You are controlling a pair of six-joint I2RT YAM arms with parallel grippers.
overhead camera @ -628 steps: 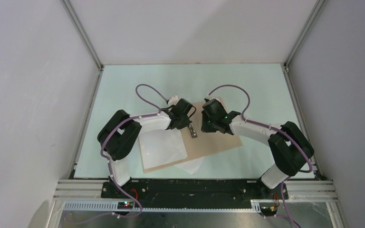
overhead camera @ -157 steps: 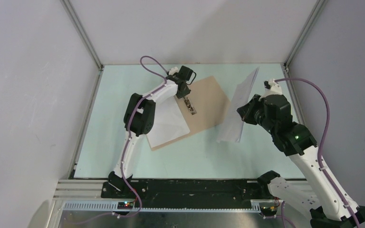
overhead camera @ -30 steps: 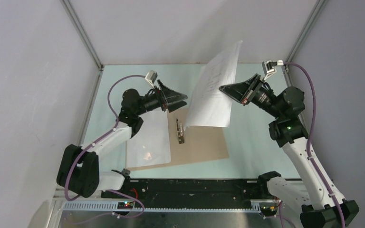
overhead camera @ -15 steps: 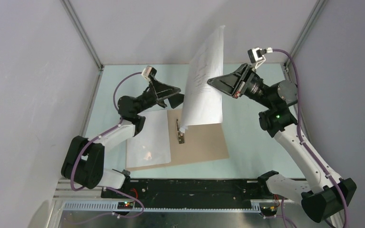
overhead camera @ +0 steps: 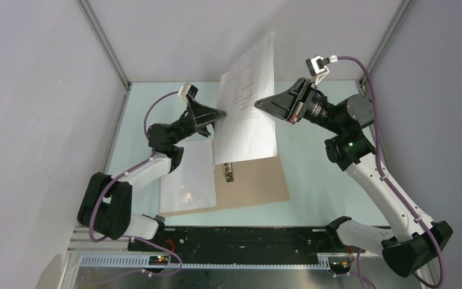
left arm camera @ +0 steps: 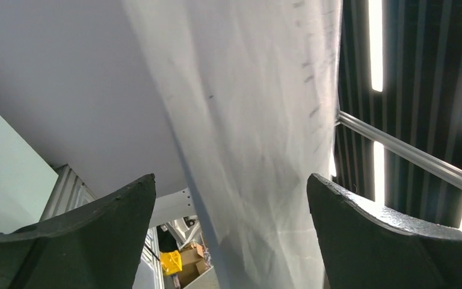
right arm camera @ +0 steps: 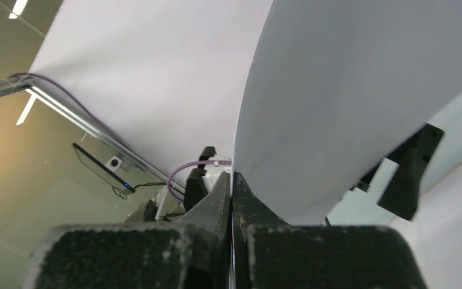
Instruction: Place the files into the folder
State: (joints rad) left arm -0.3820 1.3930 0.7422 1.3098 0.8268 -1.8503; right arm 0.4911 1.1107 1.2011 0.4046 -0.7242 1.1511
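My gripper will lower the files (overhead camera: 246, 114), whose top edge (overhead camera: 249, 56) sticks up above my right gripper, so I expect the files to stay spread and come to rest flat over the folder.
The files (overhead camera: 246, 114) hang upright in the air above the table, pinched at their right edge by my right gripper (overhead camera: 258, 103), which is shut on them. In the right wrist view the sheets (right arm camera: 349, 90) rise from the closed fingertips (right arm camera: 231, 178). My left gripper (overhead camera: 219, 114) is open at the sheets' left edge. In the left wrist view the paper (left arm camera: 258, 120) hangs between its wide-apart fingers (left arm camera: 96, 229), untouched by either. The folder (overhead camera: 258, 183) lies open and flat on the table below, with its metal clip (overhead camera: 227, 171) at the spine.
A clear glossy sleeve (overhead camera: 186, 174) covers the folder's left half. White enclosure walls stand on three sides, with aluminium posts (overhead camera: 105, 45) at the back corners. The pale green tabletop (overhead camera: 325, 108) spreads around the folder.
My right gripper has carried the sheets left and much higher, over the folder's spine. My left gripper has risen, and the paper's edge now sits between its open fingers.
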